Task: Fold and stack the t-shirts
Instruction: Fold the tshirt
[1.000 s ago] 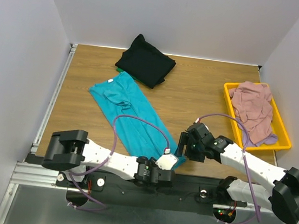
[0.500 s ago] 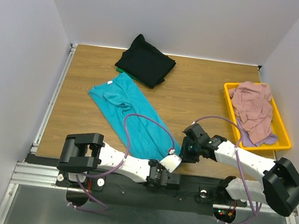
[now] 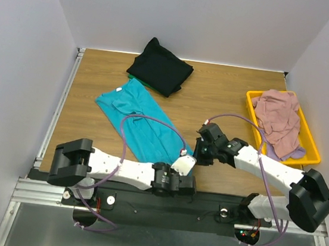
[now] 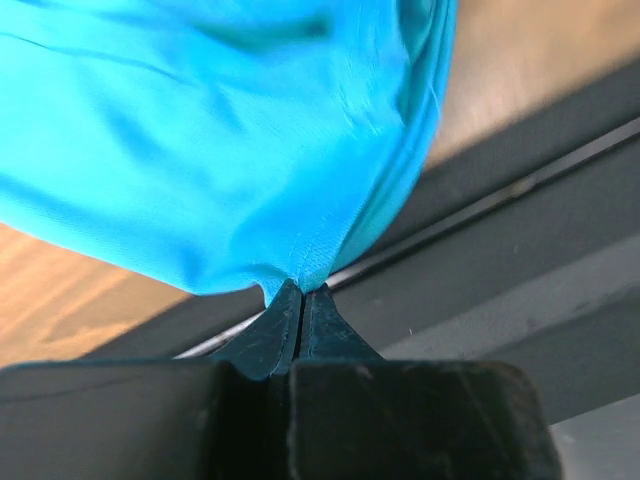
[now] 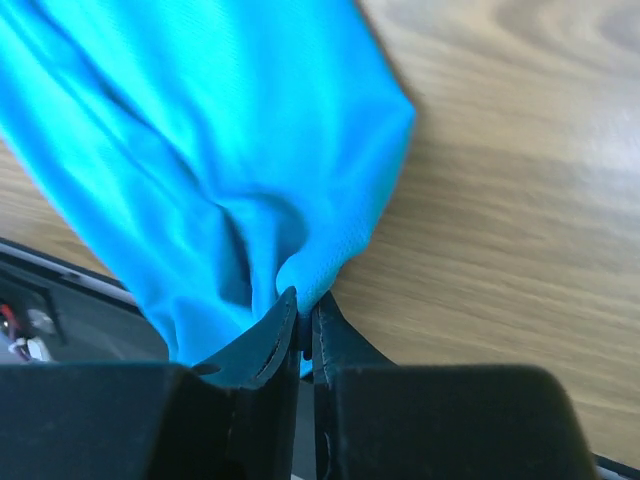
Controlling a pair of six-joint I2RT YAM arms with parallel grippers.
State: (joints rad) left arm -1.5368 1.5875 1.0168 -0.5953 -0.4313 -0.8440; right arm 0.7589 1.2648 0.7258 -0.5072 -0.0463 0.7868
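My grippers are pinching the teal t-shirt's near hem [image 3: 159,158], and the t-shirt is lying flat. My right gripper should go on carrying the hem until it gets to the t-shirt's middle [image 3: 147,110].
A teal t-shirt [image 3: 136,121] lies folded lengthwise as a long strip, running diagonally from mid-left down to the table's near edge. My left gripper [image 4: 302,292] is shut on its near hem, over the dark front rail. My right gripper [image 5: 305,300] is shut on a pinch of the same near end, above the wood. In the top view, both grippers, left [image 3: 178,160] and right [image 3: 198,153], meet at the strip's near end. A black t-shirt [image 3: 160,67] lies folded at the back, with a green edge [image 3: 147,85] showing under it. A dusty pink t-shirt [image 3: 279,120] and a lavender one [image 3: 293,153] lie crumpled in the tray.
The yellow tray [image 3: 251,100] stands at the right edge of the table. Grey walls close in the table on three sides. A metal rail [image 3: 57,116] runs along the left edge. Purple cables loop above both arms.
Both grippers have closed on the teal t-shirt's near end. That end has been drawn up and back from the front edge. The right gripper moved slightly away from the bases.
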